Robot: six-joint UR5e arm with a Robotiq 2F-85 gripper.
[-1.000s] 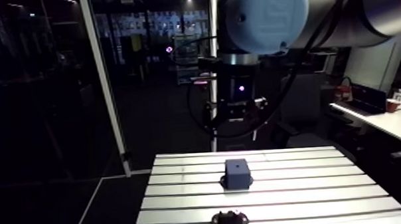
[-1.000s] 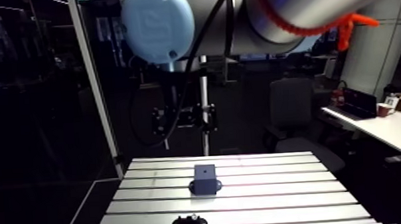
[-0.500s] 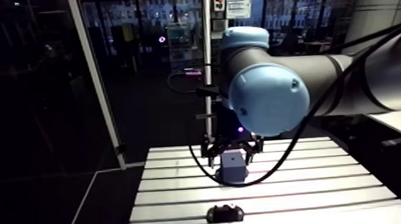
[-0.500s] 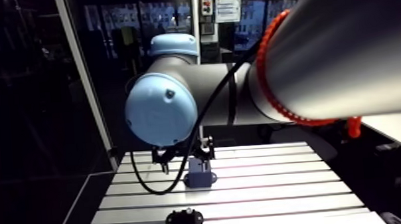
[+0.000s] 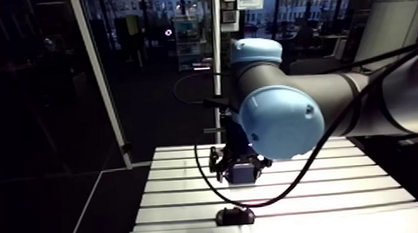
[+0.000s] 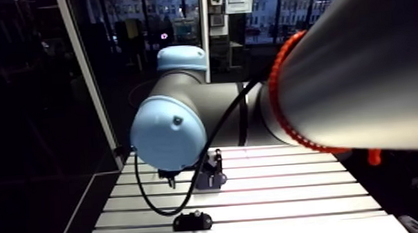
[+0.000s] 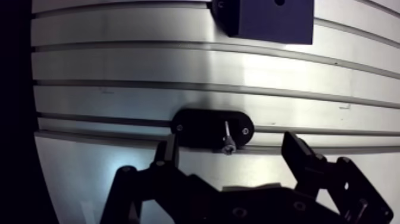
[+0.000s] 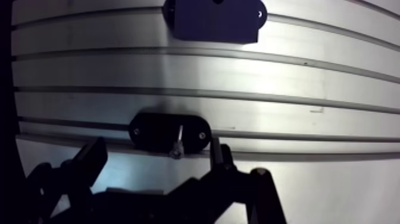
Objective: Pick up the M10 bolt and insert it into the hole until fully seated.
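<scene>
The M10 bolt (image 7: 227,136) will come out with its shank pointing down when I lift, since the wide head (image 7: 229,149) sits above the black oval holder.
In the wrist view a small silver bolt (image 7: 227,137) lies in a black oval holder (image 7: 202,128) bolted to the slotted table (image 7: 119,65). My gripper (image 7: 231,146) hangs above it, open, and the bolt sits below the gap between the two dark fingers (image 7: 168,156) without touching either. Ahead of the holder stands a dark blue block (image 7: 265,18) with a hole in its top face. In the arm view the same block (image 5: 241,172) is partly hidden by my wrist, and the holder (image 5: 234,215) sits near the table's front edge.
The table's left edge (image 7: 33,119) drops into darkness beside the holder. A white upright post (image 5: 102,83) stands at the table's back left corner. My own wrist joint (image 5: 278,120) covers part of the arm view.
The arm has folded down and the camera shifted with it. My gripper, earlier high above the block, has dropped to table height near the block. Block and holder stay put.
</scene>
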